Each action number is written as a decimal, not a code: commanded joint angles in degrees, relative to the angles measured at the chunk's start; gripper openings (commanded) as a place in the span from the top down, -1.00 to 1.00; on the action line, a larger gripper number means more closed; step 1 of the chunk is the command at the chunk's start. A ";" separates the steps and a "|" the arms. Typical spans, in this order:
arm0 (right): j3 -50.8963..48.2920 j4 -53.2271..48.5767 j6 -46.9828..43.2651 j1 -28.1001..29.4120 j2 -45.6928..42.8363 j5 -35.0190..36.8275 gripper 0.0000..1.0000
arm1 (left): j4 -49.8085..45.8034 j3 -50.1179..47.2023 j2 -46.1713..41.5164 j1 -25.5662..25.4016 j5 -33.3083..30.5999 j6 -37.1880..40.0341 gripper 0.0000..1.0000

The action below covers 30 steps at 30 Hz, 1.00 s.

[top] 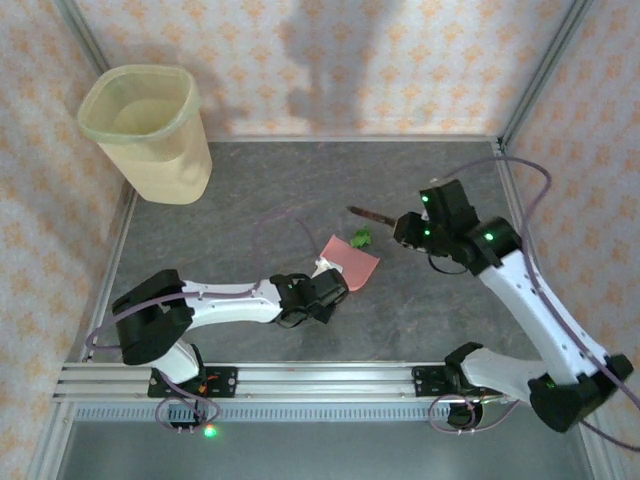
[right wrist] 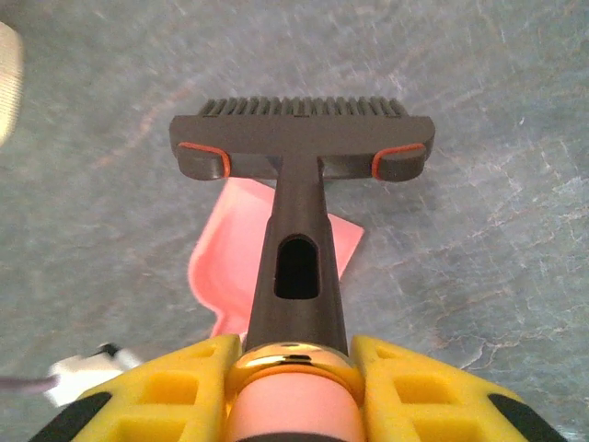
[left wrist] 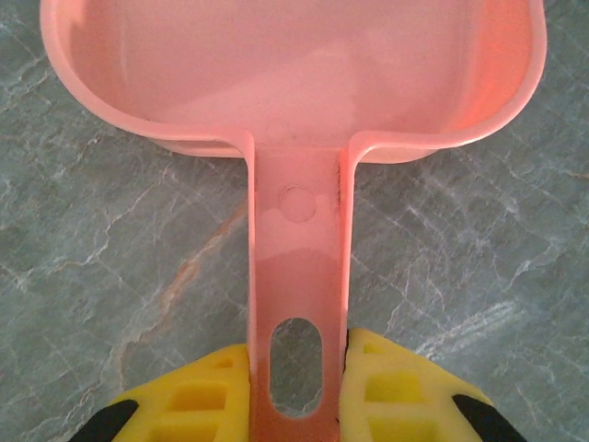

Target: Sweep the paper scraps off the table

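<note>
The green paper scraps (top: pixel 361 237) are at the far edge of the dustpan and the brush is beyond them, so my right gripper should pull the brush back toward the pink pan (top: pixel 353 262).
A small clump of green paper scraps (top: pixel 361 238) lies at the far lip of the pink dustpan (top: pixel 352 263) on the grey table (top: pixel 250 190). My left gripper (top: pixel 327 281) is shut on the dustpan's handle (left wrist: pixel 296 276), and the part of the pan (left wrist: pixel 294 74) seen from the left wrist holds nothing. My right gripper (top: pixel 406 229) is shut on the handle of a dark brush (top: pixel 368 214), whose head (right wrist: pixel 302 138) hangs just beyond the scraps. In the right wrist view the dustpan (right wrist: pixel 225 262) lies under the brush, beyond the tips of the yellow fingers (right wrist: pixel 161 391).
A pale yellow bin (top: pixel 150 130) stands at the table's back left corner; its rim (right wrist: pixel 7 74) shows at the left edge of the right wrist view. Aluminium rails (top: pixel 300 380) run along the table's edges, with patterned walls behind.
</note>
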 commanded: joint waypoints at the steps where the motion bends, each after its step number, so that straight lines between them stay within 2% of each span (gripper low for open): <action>1: -0.37 2.57 1.19 0.03 -2.37 3.69 1.00 | -2.87 2.73 1.69 -0.02 -2.75 -0.68 1.00; 3: -0.84 3.06 0.87 0.06 -2.05 7.40 1.00 | -3.29 3.17 2.14 -0.01 -2.75 -0.69 1.00; 9: -1.01 5.89 -2.31 0.12 5.01 11.78 1.00 | -4.06 3.98 3.21 0.81 -1.70 -0.69 1.00; 16: 2.58 5.31 -7.10 1.82 15.75 16.39 1.00 | -4.82 4.80 4.77 2.53 -0.37 -2.92 1.00; 20: 5.18 1.55 -9.88 4.20 19.49 18.62 1.00 | -5.66 5.53 5.64 2.89 -0.25 -3.16 1.00; 24: 5.33 -2.17 -10.92 6.95 18.90 18.97 1.00 | -5.80 5.81 5.97 2.90 -0.22 -3.20 1.00; 30: 3.69 -7.04 -9.47 11.05 12.13 16.02 1.00 | -5.80 5.64 5.82 2.99 -0.57 -3.56 1.00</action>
